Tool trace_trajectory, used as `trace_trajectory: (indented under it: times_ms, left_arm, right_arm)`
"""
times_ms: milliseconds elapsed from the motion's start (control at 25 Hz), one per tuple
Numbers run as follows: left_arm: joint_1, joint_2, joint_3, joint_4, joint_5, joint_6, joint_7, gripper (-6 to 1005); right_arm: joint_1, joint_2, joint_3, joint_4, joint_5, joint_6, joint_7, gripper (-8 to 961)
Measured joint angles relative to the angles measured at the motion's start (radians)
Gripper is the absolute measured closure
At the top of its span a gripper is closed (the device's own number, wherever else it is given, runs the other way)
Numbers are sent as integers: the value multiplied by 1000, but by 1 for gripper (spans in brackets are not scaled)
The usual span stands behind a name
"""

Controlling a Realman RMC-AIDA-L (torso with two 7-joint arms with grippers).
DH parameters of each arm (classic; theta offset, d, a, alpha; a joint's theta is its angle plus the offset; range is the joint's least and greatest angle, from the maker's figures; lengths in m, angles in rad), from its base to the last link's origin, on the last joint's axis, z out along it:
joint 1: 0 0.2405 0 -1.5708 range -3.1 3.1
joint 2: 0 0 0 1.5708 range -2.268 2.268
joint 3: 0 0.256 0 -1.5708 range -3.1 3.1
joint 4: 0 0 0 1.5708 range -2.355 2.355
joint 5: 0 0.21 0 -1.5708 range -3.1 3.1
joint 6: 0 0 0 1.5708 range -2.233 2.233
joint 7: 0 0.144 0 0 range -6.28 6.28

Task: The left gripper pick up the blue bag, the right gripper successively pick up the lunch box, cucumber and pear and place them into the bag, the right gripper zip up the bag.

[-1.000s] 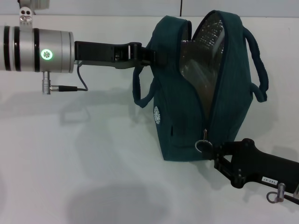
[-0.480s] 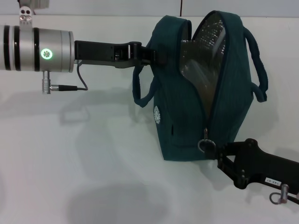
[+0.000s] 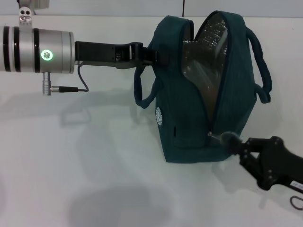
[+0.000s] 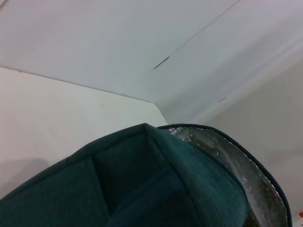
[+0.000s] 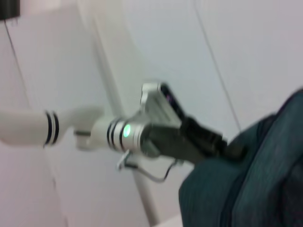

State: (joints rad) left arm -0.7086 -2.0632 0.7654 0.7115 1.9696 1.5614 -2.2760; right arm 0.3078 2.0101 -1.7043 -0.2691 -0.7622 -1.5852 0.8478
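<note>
The bag's upper rim point(image 3: 171, 43) is in my left gripper next to the gaping zip. Next, I let go of the bag's rim and hold the bag's side lower down point(image 3: 165, 103) so the bag can be zipped.
The blue bag point(image 3: 199, 94) stands upright on the white table, its zip open along the top and near side, so the silver lining point(image 3: 206, 61) shows. My left gripper point(image 3: 158, 56) is shut on the bag's upper left rim, beside a hanging handle point(image 3: 139, 94). My right gripper point(image 3: 231, 139) is low at the bag's near corner, shut on the zipper pull point(image 3: 215, 137) at the bottom of the zip. In the left wrist view the bag's rim point(image 4: 156, 189) fills only the lower part of the frame. The lunch box, cucumber and pear are out of view.
The white table point(image 3: 94, 165) runs left and in front of the bag. The left arm's silver wrist point(image 3: 38, 49) and its cable point(image 3: 78, 82) hang over the table's left part. The bag's second handle point(image 3: 262, 61) sticks out to the right.
The right gripper has shifted right and slightly up, turning at the wrist. The zipper pull, which was already held in its tips, is now drawn out to the right. The left arm and bag stay still.
</note>
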Motion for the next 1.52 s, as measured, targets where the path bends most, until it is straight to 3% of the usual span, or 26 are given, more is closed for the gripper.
trace_trajectory:
  times_ms: [520, 1000, 1280, 1520]
  left_arm:
    - [18, -11, 3, -1, -39, 1, 62, 958]
    - [156, -18, 6, -1, -330, 87, 382, 807]
    - [244, -22, 6, -8, -391, 152, 527, 536]
    - [307, -20, 2, -78, -407, 234, 684, 286]
  right_arm:
    - [19, 3, 54, -2, 14, -38, -3, 936]
    - [36, 7, 63, -59, 54, -40, -24, 936]
    - [59, 9, 63, -95, 140, -33, -54, 936]
    - [154, 11, 60, -92, 177, 12, -56, 936]
